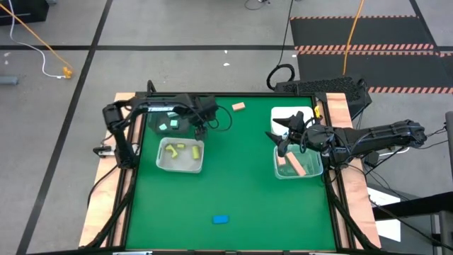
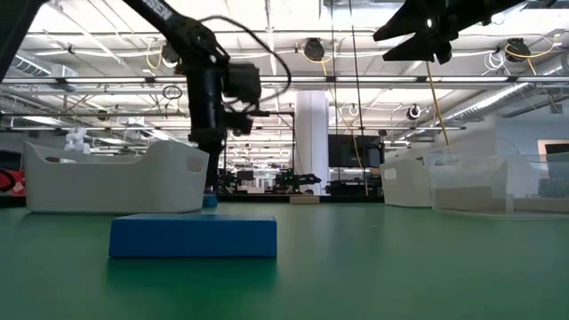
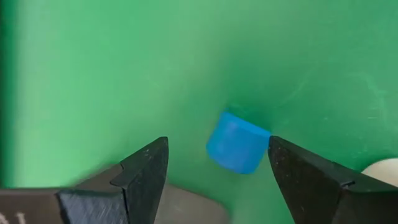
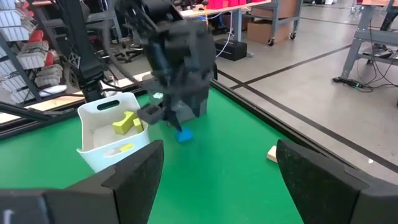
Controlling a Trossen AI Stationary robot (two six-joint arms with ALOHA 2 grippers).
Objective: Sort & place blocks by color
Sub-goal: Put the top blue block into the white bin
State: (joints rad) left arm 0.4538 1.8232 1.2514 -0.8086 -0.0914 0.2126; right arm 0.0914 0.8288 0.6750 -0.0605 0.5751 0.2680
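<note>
The blue cube lies at an angle with its corner toward one finger, so my left gripper should open and turn to line up squarely with the blue cube's sides before it closes.
A small blue cube lies on the green table, just right of the dark grey bin. My left gripper points down over it, open, one finger on each side; whether a fingertip touches it, I cannot tell. The right wrist view shows the cube on the table below that gripper. A blue bar lies near the front edge and a tan-orange block at the back. My right gripper is open and holds nothing above the clear bin.
The dark grey bin holds mint green blocks. The white bin in front of it holds yellow-green blocks. The clear bin holds tan-orange bars, and a white bin stands behind it. The table's middle is bare green.
</note>
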